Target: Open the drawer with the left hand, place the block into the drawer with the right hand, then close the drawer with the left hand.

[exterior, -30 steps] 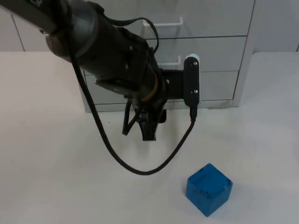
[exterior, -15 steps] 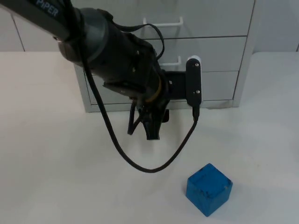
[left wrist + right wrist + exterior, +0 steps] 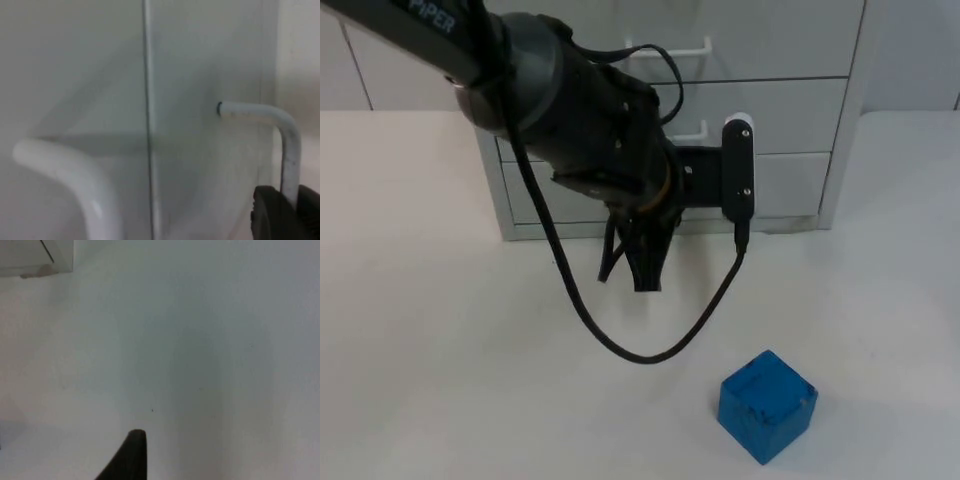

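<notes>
My gripper will pull the white handle of the bottom drawer [image 3: 788, 186]. The bottom drawer will slide straight out by itself, because a straight seam [image 3: 794, 154] runs above it.
A grey drawer cabinet [image 3: 790, 110] stands at the back of the table with its drawers shut. One white handle [image 3: 672, 48] is on its upper drawer, and another [image 3: 701, 130] is partly hidden behind the left arm. My left gripper [image 3: 632, 265] is closed on the handle of the cabinet's bottom drawer, low in front of it. In the left wrist view, the fingertips hold a white handle [image 3: 280, 125] between them, and a second handle [image 3: 75, 175] is close to the camera. The blue block [image 3: 767, 405] lies on the table near the front, apart from both grippers. My right gripper [image 3: 129, 455] hangs over bare table.
The white table [image 3: 440, 350] stretches left and right of the cabinet. A corner of the cabinet [image 3: 35, 257] is seen in the right wrist view. The left arm [image 3: 560, 90] crosses in front of the cabinet's left half.
The left arm has shifted a little to the right and nearer the cabinet front. The block has not moved.
</notes>
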You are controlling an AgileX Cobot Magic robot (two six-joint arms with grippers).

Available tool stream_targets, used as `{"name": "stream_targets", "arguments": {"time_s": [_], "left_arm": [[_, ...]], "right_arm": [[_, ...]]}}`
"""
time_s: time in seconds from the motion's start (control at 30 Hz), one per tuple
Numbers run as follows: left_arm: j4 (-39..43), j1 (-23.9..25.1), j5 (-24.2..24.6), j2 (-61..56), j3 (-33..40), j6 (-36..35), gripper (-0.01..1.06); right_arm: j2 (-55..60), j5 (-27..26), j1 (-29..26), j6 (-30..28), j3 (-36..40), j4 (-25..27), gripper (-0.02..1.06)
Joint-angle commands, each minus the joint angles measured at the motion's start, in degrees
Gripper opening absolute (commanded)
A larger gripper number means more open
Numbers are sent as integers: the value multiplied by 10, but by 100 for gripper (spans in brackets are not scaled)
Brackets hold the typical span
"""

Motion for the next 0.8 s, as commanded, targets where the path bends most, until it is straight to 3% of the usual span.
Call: {"name": "stream_targets", "arguments": {"time_s": [0.0, 0.17, 0.2, 0.33, 0.53, 0.77], "left_arm": [[-68, -16, 25, -4, 24, 7, 0], [-277, -47, 38, -53, 61, 179, 0], [-277, -47, 38, -53, 61, 179, 0], [-433, -63, 56, -73, 68, 324, 0], [-536, -65, 112, -74, 68, 427, 0], [-550, -73, 130, -74, 68, 468, 0]], "right_arm": [[-1, -5, -1, -2, -1, 0, 105], [-1, -10, -1, -2, -1, -1, 105], [-1, -10, -1, -2, -1, -1, 105], [-1, -4, -1, -2, -1, 4, 105], [-1, -4, -1, -2, -1, 4, 105], [-1, -4, -1, -2, -1, 5, 105]]}}
